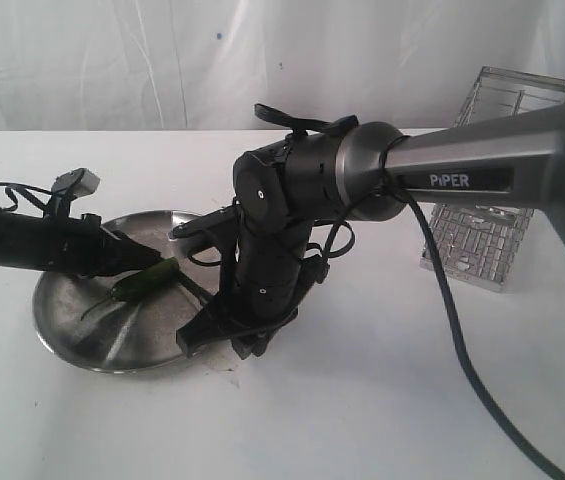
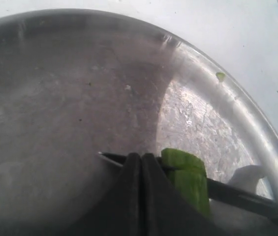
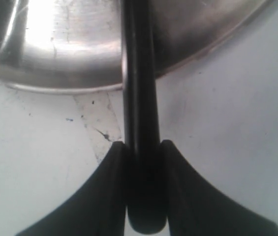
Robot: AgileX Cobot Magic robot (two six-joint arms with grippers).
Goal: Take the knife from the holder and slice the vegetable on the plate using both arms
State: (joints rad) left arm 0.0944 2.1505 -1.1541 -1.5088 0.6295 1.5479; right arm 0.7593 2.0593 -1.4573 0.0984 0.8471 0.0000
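Note:
The knife's blade (image 1: 194, 289) in the chili is under my left gripper's closed fingers, so my left gripper should lift out of the way before my right gripper raises the knife.
The green chili pepper (image 1: 147, 280) lies on the steel plate (image 1: 82, 340). My left gripper (image 1: 134, 262) rests low over it, fingers shut together with nothing between them. In the left wrist view the chili (image 2: 188, 179) sits right beside the shut fingertips (image 2: 141, 157), and the knife's dark blade (image 2: 242, 199) crosses it, its tip poking out past the fingers. My right gripper (image 3: 143, 150) is shut on the knife's black handle (image 3: 139, 98) just outside the plate rim (image 3: 79, 84). The knife (image 1: 199, 291) slants from the right gripper (image 1: 224, 318) into the plate.
The chrome wire holder (image 1: 502, 190) stands at the back right, behind the grey PiPER link (image 1: 482, 165). A black cable (image 1: 462, 350) trails across the white table towards the front right. A small green scrap (image 2: 220, 76) sits on the plate's rim.

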